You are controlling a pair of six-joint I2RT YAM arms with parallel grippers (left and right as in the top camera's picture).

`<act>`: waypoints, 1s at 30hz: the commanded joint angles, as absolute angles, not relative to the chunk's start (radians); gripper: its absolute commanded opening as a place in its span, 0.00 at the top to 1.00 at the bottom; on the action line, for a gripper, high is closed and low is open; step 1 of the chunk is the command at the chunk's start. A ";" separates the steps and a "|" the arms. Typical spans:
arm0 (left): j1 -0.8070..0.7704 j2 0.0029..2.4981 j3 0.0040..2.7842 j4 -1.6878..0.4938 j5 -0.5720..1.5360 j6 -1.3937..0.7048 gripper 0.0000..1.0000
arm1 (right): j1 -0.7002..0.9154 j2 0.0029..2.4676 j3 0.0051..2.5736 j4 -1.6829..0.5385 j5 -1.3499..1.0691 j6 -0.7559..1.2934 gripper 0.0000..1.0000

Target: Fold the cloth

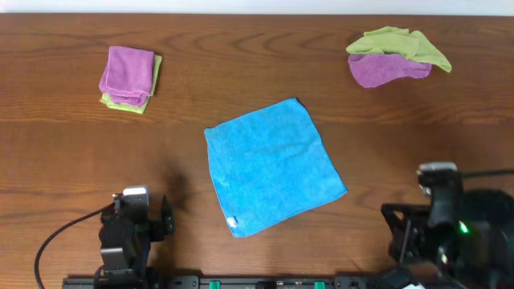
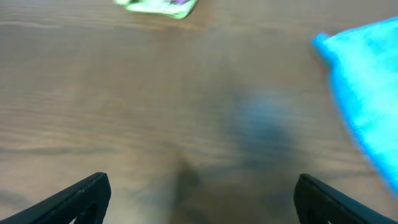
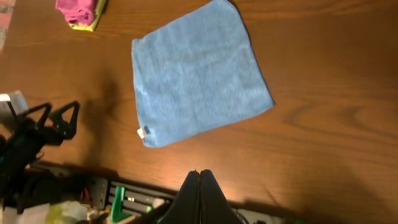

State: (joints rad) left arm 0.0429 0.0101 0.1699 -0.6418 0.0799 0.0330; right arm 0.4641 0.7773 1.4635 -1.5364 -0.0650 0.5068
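My left gripper should square the sky-blue cloth [image 1: 274, 167], which lies slanted to the table's front edge, by pulling its corner [image 1: 210, 134] nearest the folded purple cloth before folding.
The sky-blue cloth [image 1: 273, 164] lies flat and spread out in the middle of the table, turned like a diamond, its small white tag at the near corner [image 1: 232, 222]. It shows at the right edge of the left wrist view [image 2: 367, 81] and whole in the right wrist view [image 3: 196, 81]. My left gripper [image 2: 199, 199] is open and empty over bare wood, left of the cloth, near the front edge [image 1: 132, 221]. My right gripper [image 3: 199, 177] is shut and empty, raised above the front right of the table [image 1: 438, 213], apart from the cloth.
A folded purple cloth on a lime-green one [image 1: 128, 76] sits at the back left, also in the left wrist view [image 2: 158, 6]. A crumpled lime-green and purple heap [image 1: 393, 56] sits at the back right. The table's front edge carries a rail with cables [image 3: 124, 199].
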 commanded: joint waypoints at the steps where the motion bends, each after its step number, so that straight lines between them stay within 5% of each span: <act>1: 0.039 0.004 0.164 -0.605 0.425 -0.266 0.05 | 0.472 0.764 1.463 -1.546 -0.080 0.493 0.98; 4: 0.039 0.004 0.164 -0.601 0.673 -0.530 0.05 | 0.472 0.764 1.462 -1.554 -0.093 0.493 0.98; 11: 0.039 0.004 0.164 -0.561 0.685 -0.708 0.05 | 0.472 0.764 1.462 -1.565 -0.110 0.492 0.99; 20: 0.039 0.070 0.151 -0.445 0.673 -0.764 0.05 | 0.472 0.764 1.462 -1.540 -0.109 0.492 0.98; 30: 0.038 0.470 0.130 -0.147 0.756 -0.728 0.05 | 0.472 0.764 1.461 -1.533 -0.109 0.492 0.98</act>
State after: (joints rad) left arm 0.0429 0.3740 0.1356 -0.1925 0.7105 -0.7547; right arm 0.4644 0.7639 1.4628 -1.5349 -0.1051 0.5068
